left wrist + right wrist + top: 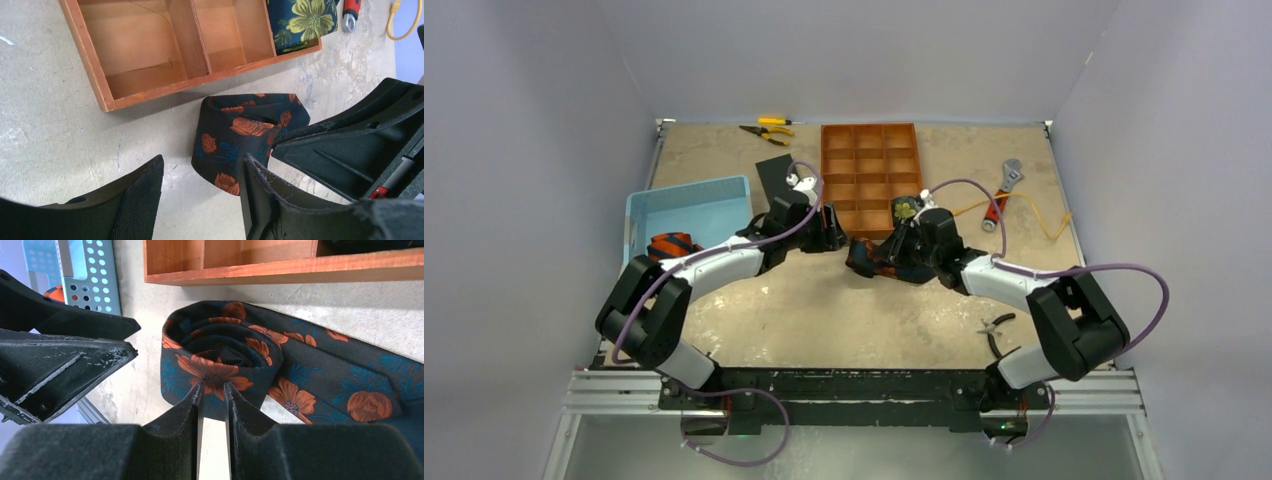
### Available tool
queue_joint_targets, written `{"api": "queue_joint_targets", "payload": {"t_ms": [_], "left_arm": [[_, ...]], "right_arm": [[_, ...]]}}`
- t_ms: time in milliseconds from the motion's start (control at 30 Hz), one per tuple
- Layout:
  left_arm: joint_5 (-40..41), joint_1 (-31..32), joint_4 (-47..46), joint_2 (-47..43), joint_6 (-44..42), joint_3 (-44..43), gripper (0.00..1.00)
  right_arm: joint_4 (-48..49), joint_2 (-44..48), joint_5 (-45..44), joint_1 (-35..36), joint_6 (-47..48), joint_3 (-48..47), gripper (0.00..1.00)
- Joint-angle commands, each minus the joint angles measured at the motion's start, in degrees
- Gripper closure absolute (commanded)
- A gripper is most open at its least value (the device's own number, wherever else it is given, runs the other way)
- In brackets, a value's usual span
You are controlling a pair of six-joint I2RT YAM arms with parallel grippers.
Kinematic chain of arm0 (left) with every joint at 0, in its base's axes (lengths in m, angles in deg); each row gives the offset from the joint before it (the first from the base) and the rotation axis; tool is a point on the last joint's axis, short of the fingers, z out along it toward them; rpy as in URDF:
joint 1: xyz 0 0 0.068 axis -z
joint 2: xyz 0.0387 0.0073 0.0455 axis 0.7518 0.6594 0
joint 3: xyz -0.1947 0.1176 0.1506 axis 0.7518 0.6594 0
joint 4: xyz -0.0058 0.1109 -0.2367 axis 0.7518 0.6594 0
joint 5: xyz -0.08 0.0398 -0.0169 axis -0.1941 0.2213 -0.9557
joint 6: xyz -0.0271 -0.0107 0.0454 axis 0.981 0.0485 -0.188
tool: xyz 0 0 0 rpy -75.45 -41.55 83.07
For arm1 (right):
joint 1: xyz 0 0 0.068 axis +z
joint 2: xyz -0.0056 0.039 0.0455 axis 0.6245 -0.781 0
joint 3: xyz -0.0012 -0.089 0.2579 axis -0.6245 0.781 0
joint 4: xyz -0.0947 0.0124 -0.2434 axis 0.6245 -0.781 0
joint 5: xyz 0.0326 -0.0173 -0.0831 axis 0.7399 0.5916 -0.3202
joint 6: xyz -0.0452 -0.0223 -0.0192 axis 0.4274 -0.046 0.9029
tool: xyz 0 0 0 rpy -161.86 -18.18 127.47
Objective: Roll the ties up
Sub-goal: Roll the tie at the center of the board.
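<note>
Next, I open my right gripper, because it is closed with none of the loose roll between its fingers. It should then grip the roll's near side (214, 373) together with its inner layers (224, 353) and pull the roll toward its loose end.
A dark tie (220, 357) with orange flowers lies partly rolled on the table (824, 320), just in front of the wooden tray (871, 150); its unrolled tail runs off to the right. My right gripper (213, 389) is shut above the near wall of the roll, its tips not pinching the fabric. My left gripper (200, 172) stands open just left of the roll (235, 135), with a small gap between the roll and its fingers (260, 200). A second tie (300, 20), dark with green-gold flowers, sits rolled in a near tray compartment. A third rolled tie (672, 245) lies in the blue basket (689, 205).
A black pad (774, 172) lies behind the left gripper. Yellow-handled pliers (769, 128) are at the back. A red-handled wrench (1004, 190) and a yellow cord (1044, 215) lie right of the tray. Small pliers (996, 328) lie near the right arm's base.
</note>
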Motion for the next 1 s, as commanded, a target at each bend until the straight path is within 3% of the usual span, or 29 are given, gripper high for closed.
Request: {"api": "queue_joint_targets", "payload": {"t_ms": [0,733,967], "left_arm": [[-3.32,-0.32,-2.53,0.59,-2.06,-2.19,0.46],[-11.30,-0.30,-7.34,7.66,-0.30,-3.19,0.42],[-11.27,1.27,-8.45,7.15,-0.41,-3.32,0.47]], "right_arm": [[1.73,0.47,-0.08,-0.10,0.72,1.68,0.76],[7.67,-5.21,0.88,-4.74,1.03,7.51,0.76],[8.37,-6.10,1.08,-4.87,1.21,7.51,0.76]]}}
